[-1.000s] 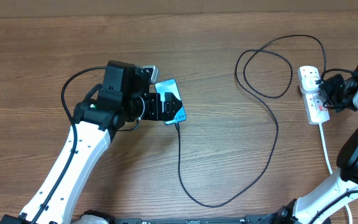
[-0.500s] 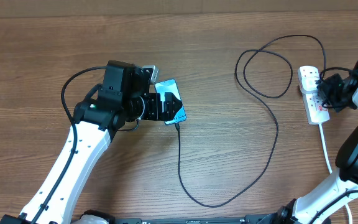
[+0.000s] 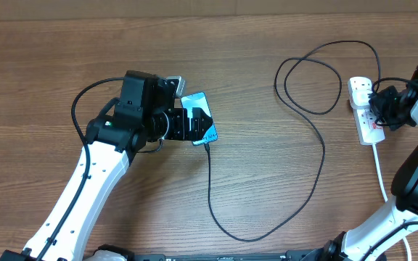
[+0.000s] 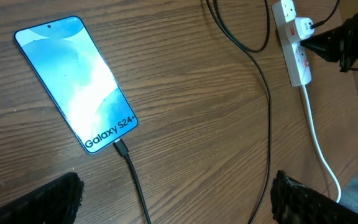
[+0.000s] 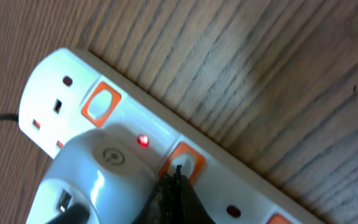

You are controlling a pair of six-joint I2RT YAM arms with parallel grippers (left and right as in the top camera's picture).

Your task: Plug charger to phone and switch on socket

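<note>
The red light (image 5: 143, 140) is glowing beside the plug's orange switch. My right gripper should go on moving up and away from the socket strip (image 3: 368, 129) until it is clear before it opens.
The phone (image 3: 199, 118) lies screen-up, bright blue, also in the left wrist view (image 4: 74, 79). The black charger cable (image 3: 320, 156) has its connector tip (image 4: 120, 147) in the phone's bottom edge. It loops across the table to a white plug (image 5: 95, 180) seated in the white socket strip (image 3: 365, 116). My left gripper (image 3: 194, 125) is open, hovering over the phone's near end. My right gripper (image 5: 178, 186) is shut, its tip pressing an orange switch (image 5: 184, 163) beside the plug. A small red light (image 5: 143, 140) glows on the strip.
The strip's thick white cord (image 3: 380, 174) runs toward the table's front right. The black cable loops widely (image 3: 307, 80) between phone and strip. A second orange switch (image 5: 102, 102) sits further along the strip.
The right gripper has shifted very slightly at the strip. The left arm, phone and cable have not moved.
</note>
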